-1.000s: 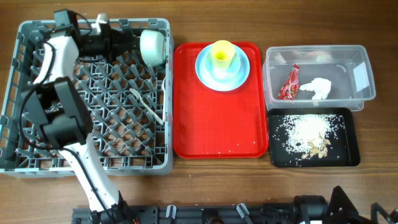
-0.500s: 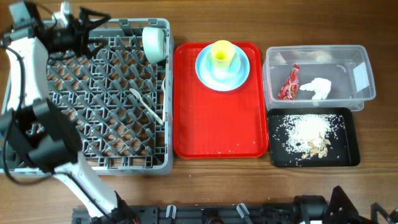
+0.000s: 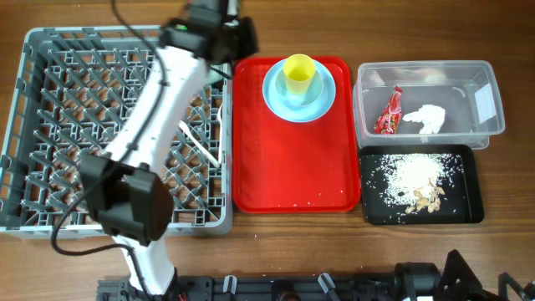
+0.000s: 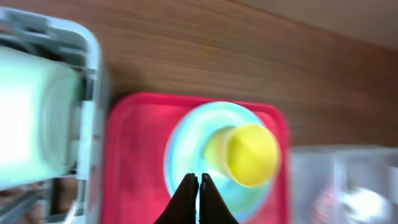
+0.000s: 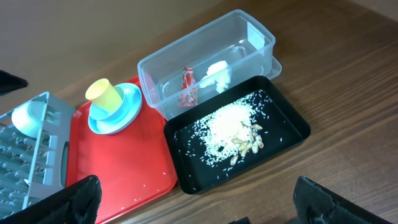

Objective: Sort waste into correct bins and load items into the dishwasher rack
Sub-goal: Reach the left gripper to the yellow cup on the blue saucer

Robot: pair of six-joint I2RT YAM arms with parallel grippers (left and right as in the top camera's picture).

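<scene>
The yellow cup (image 3: 298, 78) is on top, and its rim is free for my left gripper's fingers. I should open the closed fingers and move there until they are on both sides of its rim (image 3: 300, 58).
My left gripper (image 4: 199, 179) is shut and holds nothing. It hovers to the left of the light-blue plate (image 4: 186, 149) that carries the yellow cup (image 4: 249, 152) on the red tray. In the overhead view it (image 3: 242, 40) sits past the far right corner of the dishwasher rack (image 3: 50, 50). The pale bowl (image 4: 31, 118) stands on edge in that corner. A white utensil (image 3: 199, 144) lies on the pegs. The clear tub (image 3: 485, 92) holds the red wrapper (image 3: 389, 113) and the napkin (image 3: 426, 119). Rice scraps (image 3: 414, 171) lie in the black tray (image 3: 468, 209). My right gripper (image 5: 205, 205) is open over the table's front edge.
The flat red tray (image 3: 284, 167) lies between the rack and the two bins, with a few rice grains near its front edge. My left arm (image 3: 150, 109) stretches diagonally across the rack.
My left arm has swung from the rack's far left corner to its far right corner beside the red tray. Its jaws were open half a second ago and are shut now.
</scene>
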